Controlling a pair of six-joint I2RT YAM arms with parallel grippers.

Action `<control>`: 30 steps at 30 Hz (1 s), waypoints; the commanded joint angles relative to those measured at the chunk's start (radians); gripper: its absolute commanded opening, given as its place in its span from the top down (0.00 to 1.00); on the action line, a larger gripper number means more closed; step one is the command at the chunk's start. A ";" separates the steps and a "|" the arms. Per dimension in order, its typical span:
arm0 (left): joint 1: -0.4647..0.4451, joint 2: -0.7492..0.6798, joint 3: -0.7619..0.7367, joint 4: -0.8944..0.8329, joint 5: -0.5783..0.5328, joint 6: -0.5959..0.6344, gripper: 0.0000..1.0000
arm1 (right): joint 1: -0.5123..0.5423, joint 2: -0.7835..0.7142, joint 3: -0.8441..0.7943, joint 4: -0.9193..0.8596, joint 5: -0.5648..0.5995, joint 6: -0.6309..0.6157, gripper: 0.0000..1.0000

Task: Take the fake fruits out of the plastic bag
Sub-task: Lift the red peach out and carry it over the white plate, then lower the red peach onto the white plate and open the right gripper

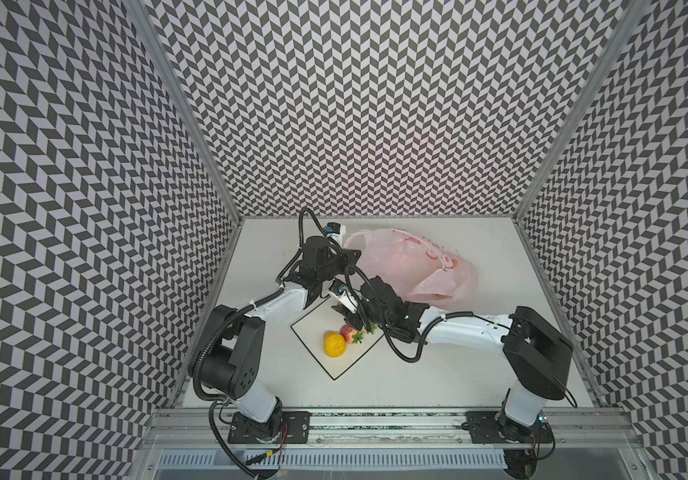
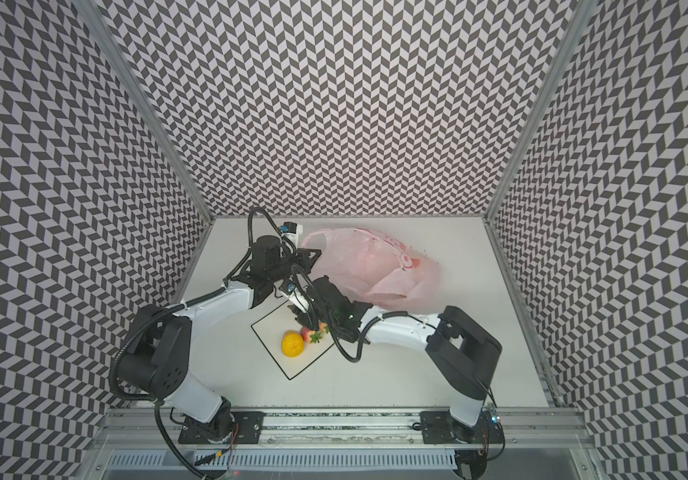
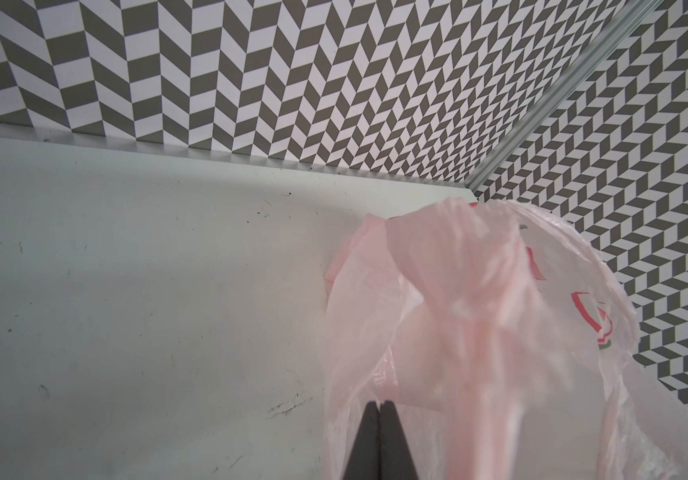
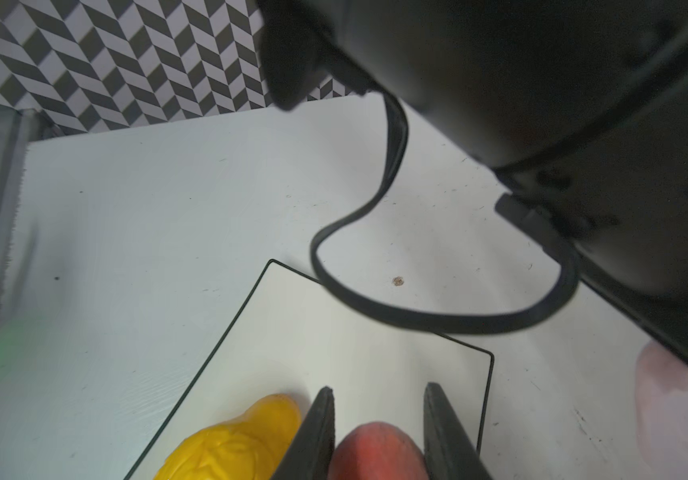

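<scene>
I keep lowering my right gripper until the red fruit (image 4: 377,453), which hangs over the plate's clear part (image 1: 328,316) beside the yellow fruit, touches the plate.
The pale pink plastic bag (image 1: 417,266) (image 2: 375,266) lies crumpled at the back of the table. My left gripper (image 1: 352,254) (image 3: 379,405) is shut on the plastic bag's near left edge, and film (image 3: 500,332) hangs around the jaws. My right gripper (image 1: 346,318) (image 4: 377,386) hovers low over the plate. In the right wrist view a red peach is held between its fingers. A ridged yellow fruit (image 1: 334,345) (image 4: 230,449) and a strawberry (image 1: 349,333) rest on the plate beside that gripper. This red peach is the held one.
The white square plate (image 1: 321,365) (image 4: 313,332) with a thin black rim sits left of the table's middle. My left arm's black wrist and a cable loop (image 4: 438,320) hang just behind the plate. Patterned walls close three sides, and a metal rail (image 1: 375,419) runs along the front.
</scene>
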 commanded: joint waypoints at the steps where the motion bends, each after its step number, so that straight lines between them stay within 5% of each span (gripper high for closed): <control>1: 0.006 -0.037 -0.023 0.026 0.014 -0.001 1.00 | 0.008 0.093 0.051 0.057 0.079 -0.087 0.86; 14: 0.040 -0.065 -0.038 -0.002 0.031 0.016 1.00 | 0.005 0.293 0.179 0.029 0.010 -0.121 0.81; 23: 0.039 -0.072 -0.045 -0.002 0.036 0.016 1.00 | 0.006 0.279 0.159 0.028 -0.016 -0.124 0.44; 30: 0.039 -0.074 -0.035 -0.002 0.035 0.013 1.00 | 0.011 0.194 0.127 0.024 -0.055 -0.127 0.31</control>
